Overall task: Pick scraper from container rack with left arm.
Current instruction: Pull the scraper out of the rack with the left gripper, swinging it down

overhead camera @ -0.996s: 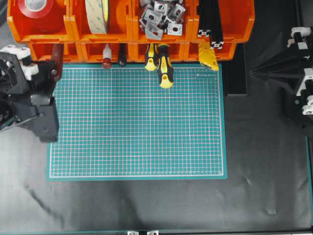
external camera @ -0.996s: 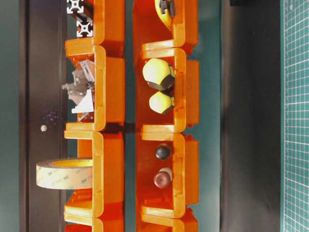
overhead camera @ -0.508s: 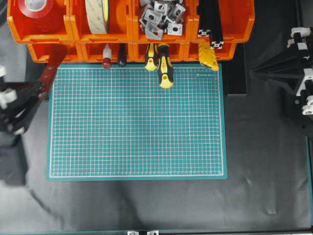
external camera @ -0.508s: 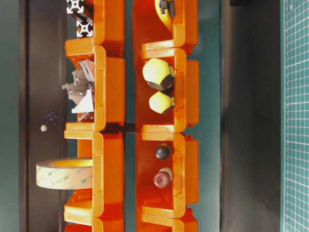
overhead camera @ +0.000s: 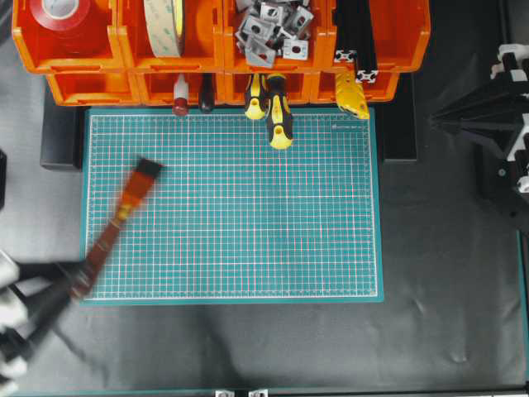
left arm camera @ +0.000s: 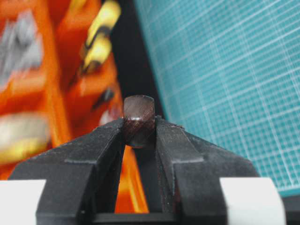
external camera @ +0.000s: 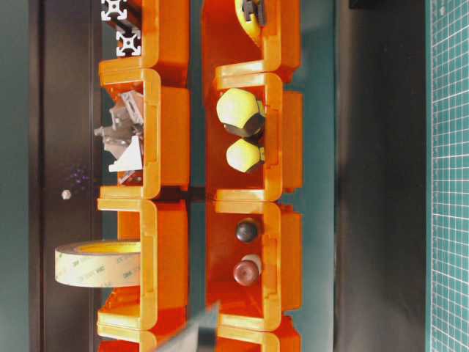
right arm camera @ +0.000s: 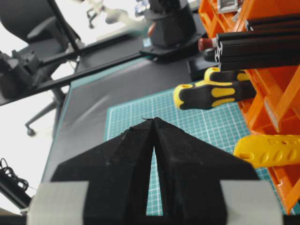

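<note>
The robot's left gripper should now carry the scraper (overhead camera: 126, 205) until it lies flat on the green cutting mat's middle (overhead camera: 230, 217), since the scraper hangs free of the rack and that spot is open.
The scraper (overhead camera: 116, 223), with its reddish-brown handle and dark blade, is motion-blurred over the left edge of the green cutting mat (overhead camera: 248, 215), blade end pointing up toward the rack. My left gripper (overhead camera: 78, 281) at the front left is shut on the handle end. In the left wrist view the handle (left arm camera: 139, 117) is pinched between the black fingers (left arm camera: 105, 145). The orange container rack (overhead camera: 124, 41) runs along the back and shows blurred in the left wrist view (left arm camera: 51, 93). My right gripper (overhead camera: 434, 122) is shut and empty at the right, apart from everything; its tips meet in its wrist view (right arm camera: 153, 121).
Two yellow-and-black screwdrivers (overhead camera: 279, 120), a red-knobbed tool (overhead camera: 180, 105) and a yellow tool (overhead camera: 353, 98) stick out of the lower bins. The upper bins hold tape rolls (overhead camera: 165, 25), metal brackets (overhead camera: 269, 29) and black profiles (overhead camera: 355, 33). A dark blurred shape (external camera: 194, 334) crosses the table-level view's bottom edge.
My left gripper has pulled the scraper out of the lower left bin and swung it down toward the front left corner of the mat. The right arm has shifted slightly to the right.
</note>
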Robot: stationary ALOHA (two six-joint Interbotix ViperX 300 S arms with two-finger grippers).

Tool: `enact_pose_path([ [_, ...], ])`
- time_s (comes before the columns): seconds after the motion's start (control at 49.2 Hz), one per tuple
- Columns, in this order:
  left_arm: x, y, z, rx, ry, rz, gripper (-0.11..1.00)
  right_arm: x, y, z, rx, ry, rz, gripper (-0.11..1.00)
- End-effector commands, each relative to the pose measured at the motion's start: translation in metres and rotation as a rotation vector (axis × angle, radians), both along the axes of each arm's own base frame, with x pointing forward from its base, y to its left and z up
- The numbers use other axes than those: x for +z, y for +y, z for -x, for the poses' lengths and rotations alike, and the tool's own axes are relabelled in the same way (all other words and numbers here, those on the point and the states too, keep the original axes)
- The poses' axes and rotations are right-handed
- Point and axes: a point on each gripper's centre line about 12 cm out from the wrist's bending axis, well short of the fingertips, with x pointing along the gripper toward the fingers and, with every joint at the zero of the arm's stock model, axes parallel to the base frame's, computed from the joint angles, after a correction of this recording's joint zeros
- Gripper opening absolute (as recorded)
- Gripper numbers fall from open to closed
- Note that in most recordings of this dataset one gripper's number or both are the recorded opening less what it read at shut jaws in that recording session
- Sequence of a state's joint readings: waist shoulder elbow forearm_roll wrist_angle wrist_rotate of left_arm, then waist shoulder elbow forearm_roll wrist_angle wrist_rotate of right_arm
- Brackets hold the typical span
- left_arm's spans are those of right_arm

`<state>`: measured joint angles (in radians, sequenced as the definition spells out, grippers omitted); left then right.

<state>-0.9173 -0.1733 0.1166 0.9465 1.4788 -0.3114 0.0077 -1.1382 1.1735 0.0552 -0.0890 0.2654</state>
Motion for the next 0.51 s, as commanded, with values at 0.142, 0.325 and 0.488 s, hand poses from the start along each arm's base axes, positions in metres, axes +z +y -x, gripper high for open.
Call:
enact_pose_path([
  [0.142, -0.055, -0.006, -0.047, -0.122, 0.080, -0.124, 0.20, 0.019, 0.000, 0.003, 0.001, -0.058, -0.013, -0.01],
  [0.325, -0.092, 0.014, -0.078, -0.213, 0.059, -0.058, 0.20, 0.022, 0.000, 0.004, 0.000, -0.070, -0.028, -0.01],
  [0.488, -0.115, 0.043, -0.095, -0.239, 0.022, 0.046, 0.20, 0.021, 0.000, 0.004, 0.000, -0.066, -0.048, -0.01],
])
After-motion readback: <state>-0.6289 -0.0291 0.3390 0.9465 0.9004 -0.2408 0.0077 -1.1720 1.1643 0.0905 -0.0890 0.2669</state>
